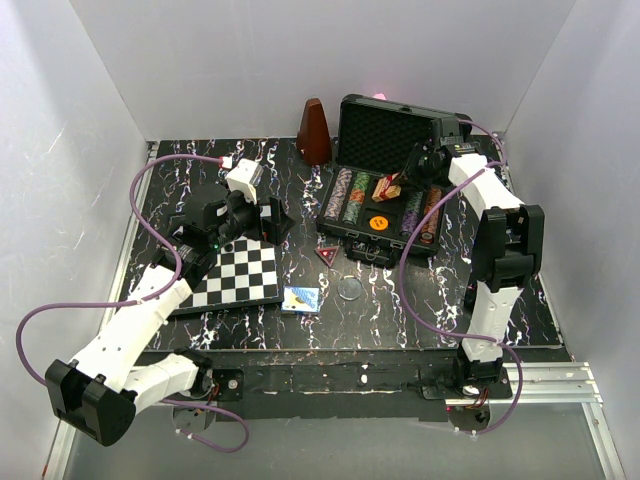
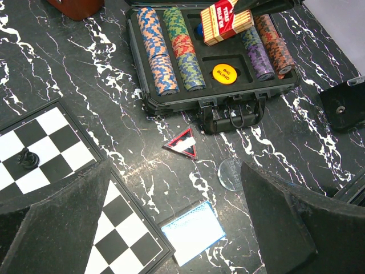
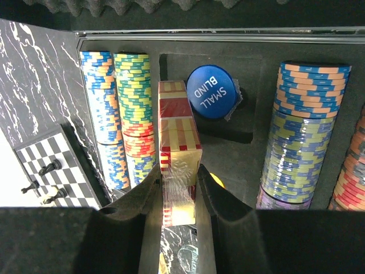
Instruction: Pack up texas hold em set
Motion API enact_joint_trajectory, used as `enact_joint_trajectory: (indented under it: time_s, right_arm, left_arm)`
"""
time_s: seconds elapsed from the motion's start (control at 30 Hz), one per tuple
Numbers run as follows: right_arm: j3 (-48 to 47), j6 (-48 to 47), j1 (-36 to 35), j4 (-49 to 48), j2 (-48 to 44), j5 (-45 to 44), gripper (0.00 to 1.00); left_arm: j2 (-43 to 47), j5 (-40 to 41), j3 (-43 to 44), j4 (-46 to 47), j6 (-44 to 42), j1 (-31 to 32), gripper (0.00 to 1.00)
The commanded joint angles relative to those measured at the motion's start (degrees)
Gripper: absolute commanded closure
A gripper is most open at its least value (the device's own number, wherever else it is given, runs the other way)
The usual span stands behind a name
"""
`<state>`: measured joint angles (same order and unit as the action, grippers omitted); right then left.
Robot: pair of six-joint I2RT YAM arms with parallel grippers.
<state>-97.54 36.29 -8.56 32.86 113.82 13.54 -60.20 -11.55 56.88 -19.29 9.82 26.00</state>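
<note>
The robot's right gripper should release the red-and-gold card box (image 3: 178, 128) over the case's middle slot (image 3: 228, 127), where the box stands on edge, and then settle it flat with its fingers.
The black case (image 1: 352, 233) of the texas hold em set lies open at the back right, its foam-lined lid (image 1: 385, 125) upright. Rows of striped chips (image 3: 305, 137) fill it, beside a blue SMALL BLIND button (image 3: 210, 92) and an orange BIG BLIND button (image 2: 224, 73). My right gripper (image 3: 178, 182) is shut on a red-and-gold card box (image 3: 178, 137), held tilted over the case's middle. A blue card box (image 2: 193, 231) and a clear round button (image 2: 231, 173) lie on the table. My left gripper (image 2: 175, 171) hangs open above them, holding nothing.
A chessboard (image 1: 235, 275) with a few pieces lies at the left, under my left arm. A brown metronome (image 1: 314, 130) stands at the back beside the case. A small red-edged triangle (image 2: 182, 142) lies to the left of the case's handle (image 2: 236, 117).
</note>
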Motion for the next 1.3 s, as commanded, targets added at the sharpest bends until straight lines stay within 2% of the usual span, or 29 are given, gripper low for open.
enact_joint_trajectory:
  time_s: [0.0, 0.53, 0.93, 1.13, 1.27]
  right_arm:
    - [-2.84, 0.53, 0.82, -1.66, -4.48, 1.22, 0.99]
    - [-4.06, 1.85, 1.35, -5.88, -0.53, 4.74, 0.99]
    - [-5.65, -0.35, 1.35, -1.57, 2.9, 0.61, 0.99]
    - [-10.12, -1.22, 1.26, 2.38, 7.37, 4.29, 0.99]
    - [-10.22, -1.58, 1.35, 3.26, 8.09, 3.25, 0.99]
  left_arm:
    - [0.88, 0.04, 1.3, 0.3, -0.68, 0.19, 0.02]
    - [0.7, -0.23, 1.13, 0.39, -0.68, 0.19, 0.02]
    - [0.26, -0.4, 1.21, 0.39, -0.68, 0.19, 0.02]
    - [0.17, -0.49, 1.21, 0.31, -0.68, 0.19, 0.02]
    - [0.09, -0.49, 1.13, 0.39, -0.68, 0.19, 0.02]
